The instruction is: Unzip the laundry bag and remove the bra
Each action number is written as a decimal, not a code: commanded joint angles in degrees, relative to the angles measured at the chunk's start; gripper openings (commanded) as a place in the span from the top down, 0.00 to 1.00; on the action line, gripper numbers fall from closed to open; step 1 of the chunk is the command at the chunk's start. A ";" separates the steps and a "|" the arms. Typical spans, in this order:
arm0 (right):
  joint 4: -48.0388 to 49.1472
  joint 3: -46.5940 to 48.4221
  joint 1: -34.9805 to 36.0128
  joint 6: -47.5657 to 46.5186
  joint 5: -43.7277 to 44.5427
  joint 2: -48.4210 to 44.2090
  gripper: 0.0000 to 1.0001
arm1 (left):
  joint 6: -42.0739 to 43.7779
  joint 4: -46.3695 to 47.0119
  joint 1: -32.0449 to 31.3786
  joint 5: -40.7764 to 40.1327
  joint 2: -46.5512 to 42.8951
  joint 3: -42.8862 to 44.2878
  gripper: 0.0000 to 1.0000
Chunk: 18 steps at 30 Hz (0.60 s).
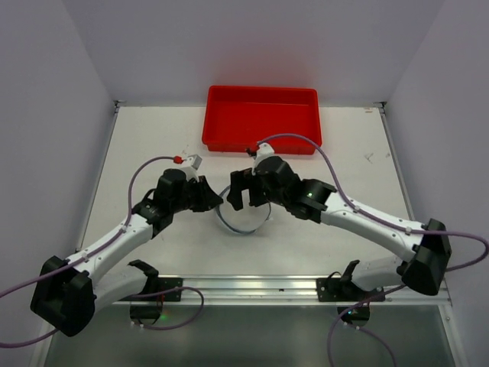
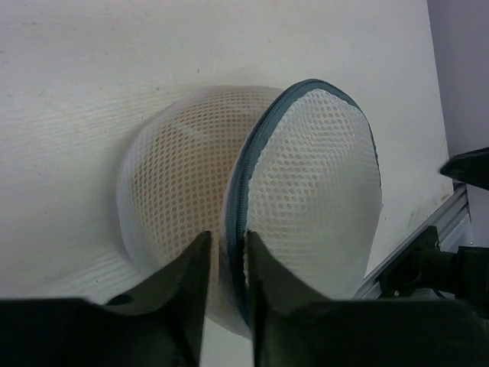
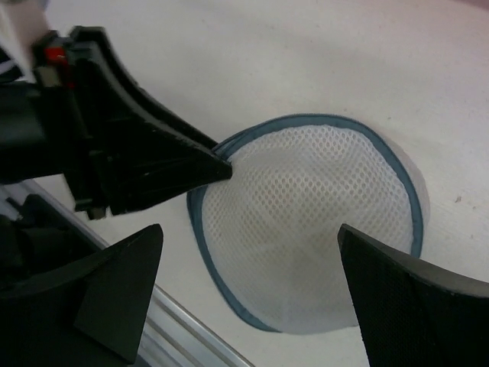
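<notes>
Next, my right gripper pinches the flap [image 3: 250, 260] and folds it back before it reaches in for the bra, because the laundry bag's mesh flap [image 3: 313, 206] is over the bra.
The laundry bag [image 1: 243, 223] is a round white mesh case with a blue-grey zipper rim, lying on the table between both arms. In the left wrist view it [image 2: 313, 176] is closed, its two halves together at the rim, and a beige shade, the bra [image 2: 172, 191], shows through the left half's mesh. My left gripper [image 2: 226, 235] has its jaws a narrow gap apart, with the zipper rim standing between them, loose. From the right wrist I see its tip [image 3: 220, 164] at the rim. My right gripper [image 3: 250, 229] is wide open over the bag's dome [image 3: 306, 229], holding nothing.
A red rectangular tray [image 1: 260, 144] sits at the back of the table, just beyond the two wrists. A metal rail [image 1: 252, 287] runs along the near table edge, close to the bag's near side [image 2: 428, 229]. White walls enclose the left, right and back.
</notes>
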 commanded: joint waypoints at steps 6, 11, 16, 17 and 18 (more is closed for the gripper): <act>-7.35 5.87 2.98 8.29 12.52 14.90 0.01 | -7.90 4.68 -0.66 -4.72 -5.14 -3.57 0.36; -7.27 4.64 3.16 8.47 14.55 17.01 0.06 | -8.34 7.32 -0.75 -4.11 -5.40 -5.32 0.32; -5.95 3.59 3.16 7.60 14.99 18.69 0.32 | -8.51 7.93 -0.75 -3.67 -6.19 -5.77 0.33; -5.25 3.15 3.16 7.25 14.73 18.51 0.49 | -8.34 8.54 -0.75 -3.14 -6.19 -5.59 0.33; -4.90 2.97 3.16 6.89 14.47 18.25 0.58 | -8.16 9.07 -0.75 -2.53 -6.19 -5.68 0.33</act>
